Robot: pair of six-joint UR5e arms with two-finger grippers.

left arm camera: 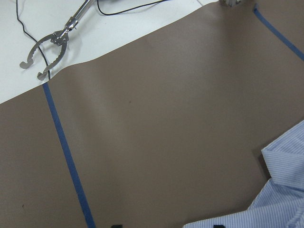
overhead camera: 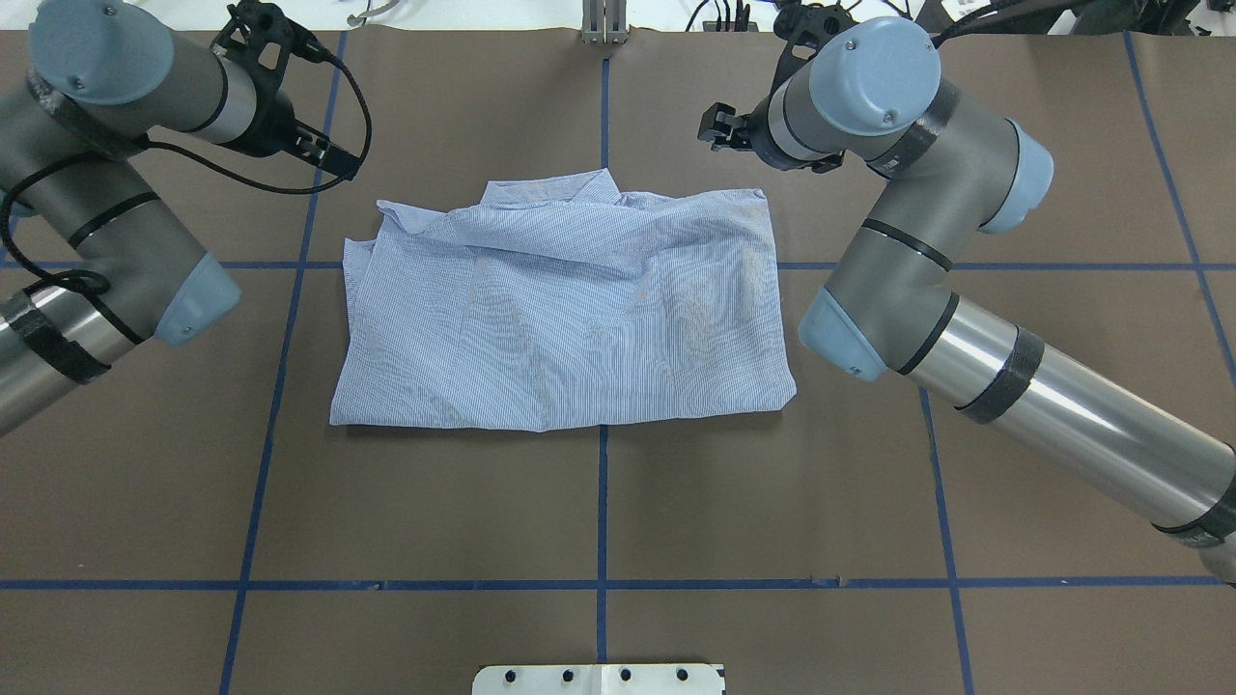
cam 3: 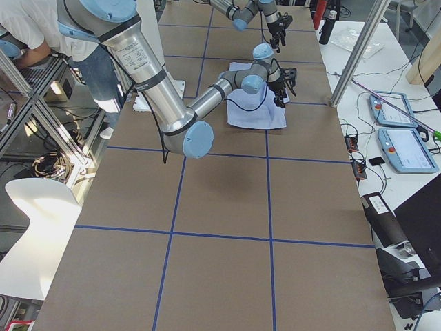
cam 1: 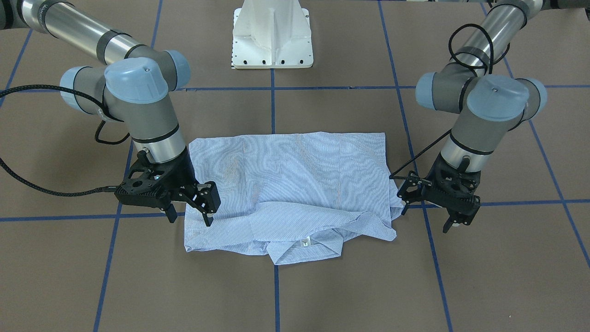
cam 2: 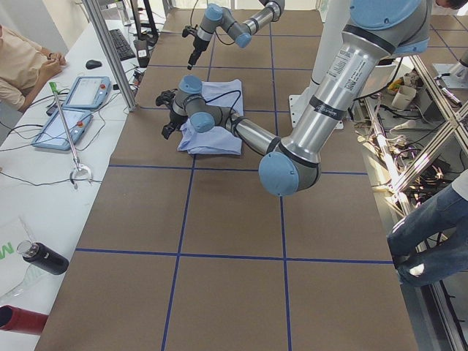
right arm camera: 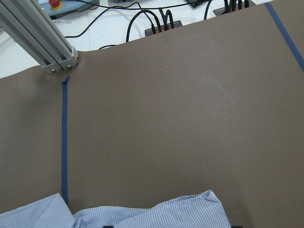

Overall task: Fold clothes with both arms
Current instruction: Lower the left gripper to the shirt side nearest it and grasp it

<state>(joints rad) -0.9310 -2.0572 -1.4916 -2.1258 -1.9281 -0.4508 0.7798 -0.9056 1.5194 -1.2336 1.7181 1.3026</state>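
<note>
The shirt's collar lies flat, sticking out past the long fold [cam 1: 287, 219]. The whole shirt [cam 1: 315, 171] should swing round still folded when I pull its corner.
The light blue striped shirt [cam 1: 295, 184] lies folded into a rough rectangle at the table's middle, with collar and white neck label [cam 1: 304, 242] on the side away from the robot. It also shows in the overhead view [overhead camera: 570, 309]. My right gripper [cam 1: 190, 219] is open and empty, raised above the shirt's edge, with one finger [cam 1: 207, 214] over the cloth. My left gripper [cam 1: 426, 217] is open and empty just outside the opposite edge. The left wrist view shows a shirt corner [left arm camera: 280, 194]. The right wrist view shows the shirt's edge [right arm camera: 142, 213].
The white pedestal base [cam 1: 273, 34] stands behind the shirt. Blue tape lines [cam 1: 275, 110] cross the brown table. Metal tongs [left arm camera: 45, 50] lie off the table's edge. An aluminium post [right arm camera: 38, 38] stands at the far edge. Teach pendants [cam 2: 84, 91] and operators are alongside.
</note>
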